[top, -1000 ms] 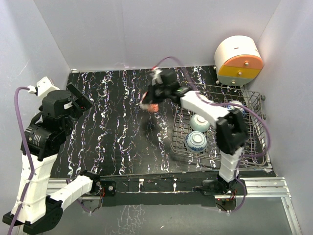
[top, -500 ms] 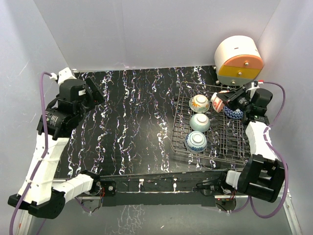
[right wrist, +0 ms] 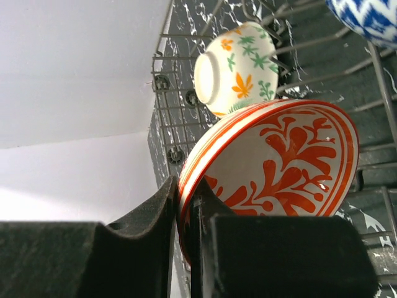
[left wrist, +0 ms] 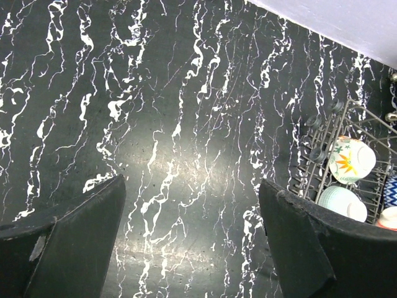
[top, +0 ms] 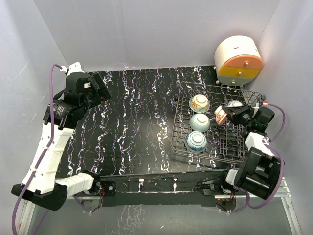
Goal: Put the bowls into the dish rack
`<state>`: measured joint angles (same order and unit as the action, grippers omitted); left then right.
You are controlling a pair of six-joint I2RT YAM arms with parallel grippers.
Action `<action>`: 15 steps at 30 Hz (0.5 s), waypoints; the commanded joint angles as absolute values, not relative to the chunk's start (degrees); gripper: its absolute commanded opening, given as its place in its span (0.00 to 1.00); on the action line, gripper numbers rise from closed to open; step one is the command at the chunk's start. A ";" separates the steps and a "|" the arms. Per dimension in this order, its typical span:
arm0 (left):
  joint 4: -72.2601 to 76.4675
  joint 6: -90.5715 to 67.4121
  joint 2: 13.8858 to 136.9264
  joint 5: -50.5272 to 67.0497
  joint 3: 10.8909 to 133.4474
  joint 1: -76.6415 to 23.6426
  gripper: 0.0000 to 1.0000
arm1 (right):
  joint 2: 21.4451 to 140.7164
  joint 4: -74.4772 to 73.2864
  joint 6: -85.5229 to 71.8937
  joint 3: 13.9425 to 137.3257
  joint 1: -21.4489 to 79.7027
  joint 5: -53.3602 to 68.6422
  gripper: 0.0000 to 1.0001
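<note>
The orange-red bowl is hanging next to open wires in front of the blue zigzag bowl, so the robot's right gripper should go on lowering it until it touches those wires.
The grey wire dish rack stands at the right of the table. In its left row sit a cream bowl with orange flowers, a pale teal bowl and a blue-patterned bowl. My right gripper is shut on the rim of an orange-red patterned bowl and holds it on edge over the rack's right half. In the right wrist view the jaws pinch that bowl; the flower bowl lies beyond it. A blue zigzag bowl sits just behind. My left gripper is open and empty, above the table's far left.
A rounded white, orange and yellow drawer unit stands behind the rack at the back right. White walls close the back and both sides. In the left wrist view the rack shows at the right edge, beyond black marbled tabletop.
My right arm carried the orange-red bowl from left of the rack across to the rack's right side, then lowered it towards the rack. My left arm sank a little and shifted to the back right.
</note>
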<state>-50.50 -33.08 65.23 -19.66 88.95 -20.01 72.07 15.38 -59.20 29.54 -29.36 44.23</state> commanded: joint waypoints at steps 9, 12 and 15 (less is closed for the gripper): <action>-48.17 -32.99 63.32 -18.72 87.14 -19.96 0.86 | 76.81 23.80 -57.24 28.89 -33.72 46.94 0.12; -48.09 -32.98 63.52 -18.81 87.10 -19.98 0.86 | 76.99 15.32 -50.87 31.13 -33.75 45.06 0.12; -47.91 -32.75 63.62 -18.77 87.17 -19.96 0.86 | 76.18 6.56 -44.46 33.09 -34.20 39.95 0.16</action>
<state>-49.19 -33.43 64.23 -18.85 87.15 -20.01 77.17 15.31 -54.28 28.47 -33.54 44.86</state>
